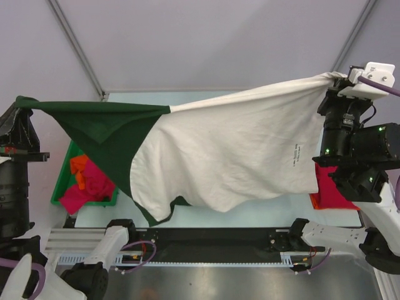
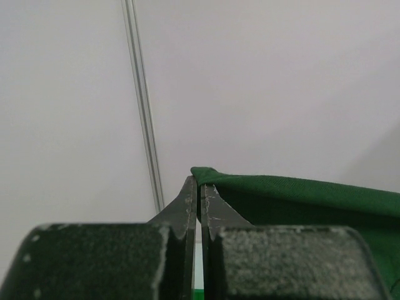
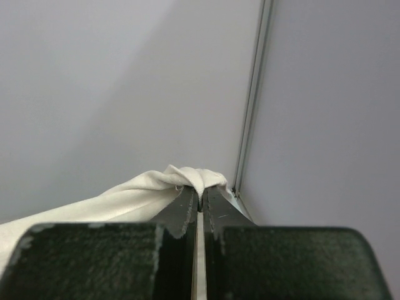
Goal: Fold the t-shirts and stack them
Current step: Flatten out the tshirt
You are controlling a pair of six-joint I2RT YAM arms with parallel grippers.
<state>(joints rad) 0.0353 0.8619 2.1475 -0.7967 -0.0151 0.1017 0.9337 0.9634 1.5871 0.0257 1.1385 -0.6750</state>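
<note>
The cream t-shirt hangs taut [image 1: 172, 110] between my left gripper and my right gripper. I should swing it toward the back wall [image 1: 206, 53] and then pull it down flat.
The cream t-shirt with dark green sleeves [image 1: 237, 150] hangs stretched in the air across the table, held at both ends. My left gripper [image 1: 22, 106] at the far left is shut on the tip of its green sleeve [image 2: 262, 187]. My right gripper [image 1: 334, 80] at the upper right is shut on a bunched cream edge [image 3: 187, 178]. A small dark print is visible. Orange and magenta-pink t-shirts [image 1: 87, 181] lie bunched in a green bin. A crimson t-shirt [image 1: 334, 190] lies at the right, partly behind the right arm.
The green plastic bin [image 1: 62, 187] stands at the left of the pale table [image 1: 250, 212]. The arm bases and a black rail [image 1: 212, 240] run along the near edge. White walls with metal struts enclose the back.
</note>
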